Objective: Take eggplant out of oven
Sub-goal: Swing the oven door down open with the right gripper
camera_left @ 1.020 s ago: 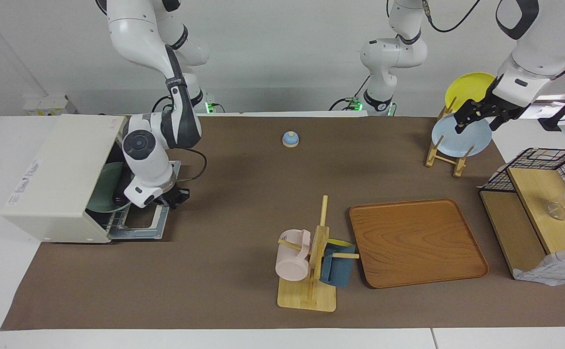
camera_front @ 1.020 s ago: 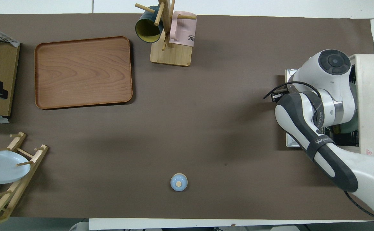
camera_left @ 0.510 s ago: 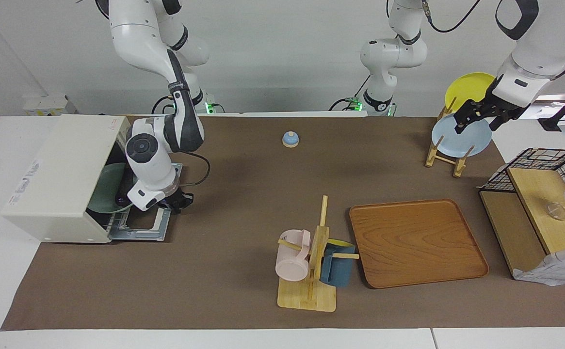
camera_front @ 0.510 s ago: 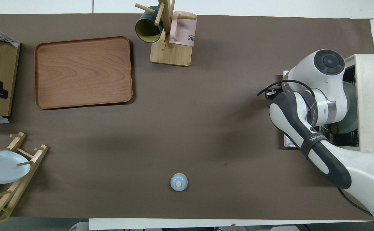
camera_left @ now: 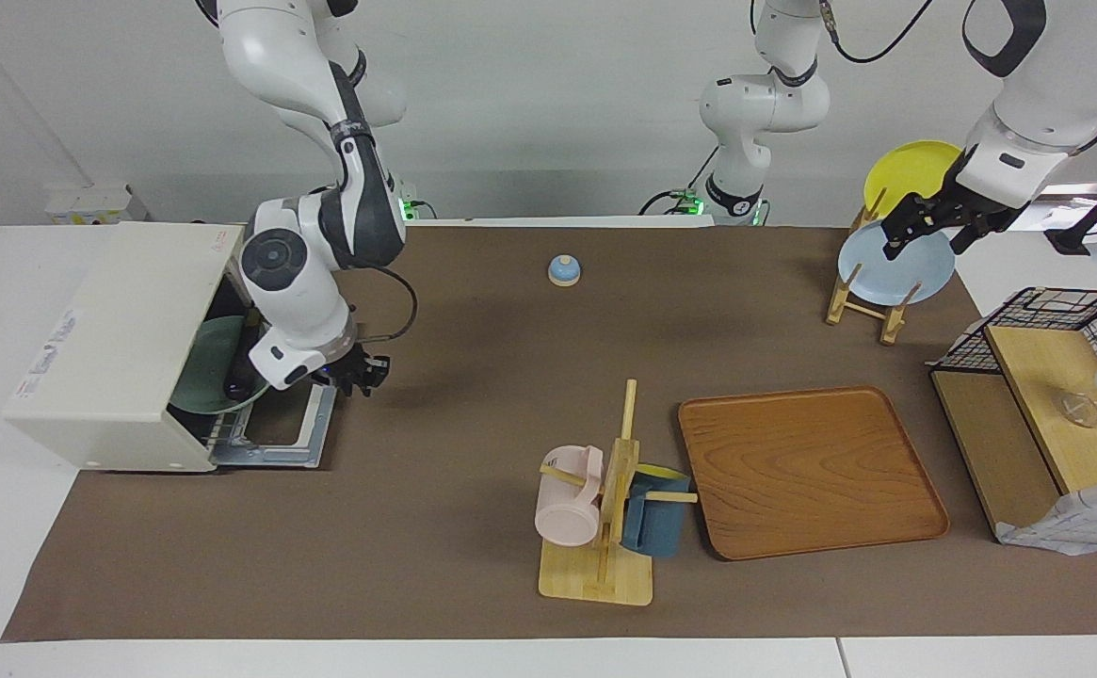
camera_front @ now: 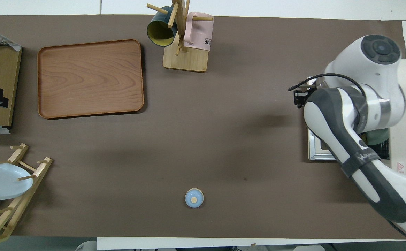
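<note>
My right gripper should keep going toward the plate and close on its rim (camera_left: 266, 391), as the pale green plate's rim (camera_left: 248, 403) sticks out over the open oven door.
The cream-white oven (camera_left: 124, 320) stands at the right arm's end of the table, its door (camera_left: 296, 435) folded down flat. Inside, a pale green plate (camera_left: 201, 363) rests on the wire rack. A small dark shape at the plate's edge looks like the eggplant (camera_left: 233, 388); the rest of it is hidden. My right gripper (camera_left: 254, 377) is at the oven's mouth, over the open door, and its wrist hides the grip. In the overhead view the right arm covers the oven's opening (camera_front: 377, 139). My left gripper (camera_left: 923, 231) waits over the plate rack.
A wooden tray (camera_left: 812, 471) and a mug tree (camera_left: 604, 508) with a pink and a blue mug stand mid-table. A blue bell (camera_left: 564, 271) lies nearer the robots. A rack (camera_left: 873, 301) with blue and yellow plates and a wire basket (camera_left: 1056, 320) stand at the left arm's end.
My right arm has risen a little, and its gripper has begun to open, still at the oven's mouth. The left arm has not moved.
</note>
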Controlling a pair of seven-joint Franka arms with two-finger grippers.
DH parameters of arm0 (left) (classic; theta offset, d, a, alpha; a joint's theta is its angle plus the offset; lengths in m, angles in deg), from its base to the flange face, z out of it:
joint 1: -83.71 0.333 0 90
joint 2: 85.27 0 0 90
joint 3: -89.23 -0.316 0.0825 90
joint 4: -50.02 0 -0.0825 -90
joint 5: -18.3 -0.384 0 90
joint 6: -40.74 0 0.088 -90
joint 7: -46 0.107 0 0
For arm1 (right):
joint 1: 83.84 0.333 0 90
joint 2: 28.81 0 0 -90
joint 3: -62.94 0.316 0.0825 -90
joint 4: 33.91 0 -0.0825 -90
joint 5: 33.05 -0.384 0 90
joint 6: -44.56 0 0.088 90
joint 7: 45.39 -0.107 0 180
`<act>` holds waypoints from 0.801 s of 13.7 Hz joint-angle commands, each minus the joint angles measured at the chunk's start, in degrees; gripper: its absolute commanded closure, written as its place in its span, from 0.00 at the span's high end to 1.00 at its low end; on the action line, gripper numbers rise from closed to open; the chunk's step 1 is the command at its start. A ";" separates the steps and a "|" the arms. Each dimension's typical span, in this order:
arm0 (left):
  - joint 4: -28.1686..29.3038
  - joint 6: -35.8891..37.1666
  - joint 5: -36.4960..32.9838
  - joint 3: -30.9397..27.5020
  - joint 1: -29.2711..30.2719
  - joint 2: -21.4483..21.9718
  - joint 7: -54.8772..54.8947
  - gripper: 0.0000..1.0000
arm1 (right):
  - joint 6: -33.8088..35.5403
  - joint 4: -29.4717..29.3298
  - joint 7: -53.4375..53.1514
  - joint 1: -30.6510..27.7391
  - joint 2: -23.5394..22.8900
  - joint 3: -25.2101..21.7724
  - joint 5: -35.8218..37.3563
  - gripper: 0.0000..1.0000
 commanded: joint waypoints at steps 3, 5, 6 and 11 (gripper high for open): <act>0.35 0.91 0.16 0.17 0.40 0.86 0.13 1.00 | 3.73 1.77 -1.70 -5.01 2.85 0.56 5.32 0.50; 0.35 0.91 0.16 0.17 0.41 0.86 0.13 1.00 | 2.51 3.52 -1.35 -5.90 3.46 0.57 5.50 0.49; 0.35 1.00 0.16 0.17 0.32 0.86 0.13 1.00 | 1.28 4.40 -0.82 -6.42 3.73 0.57 6.28 0.48; 0.35 0.91 0.16 0.17 0.32 0.86 0.13 1.00 | -5.31 10.55 2.95 -7.56 5.22 0.57 9.00 0.37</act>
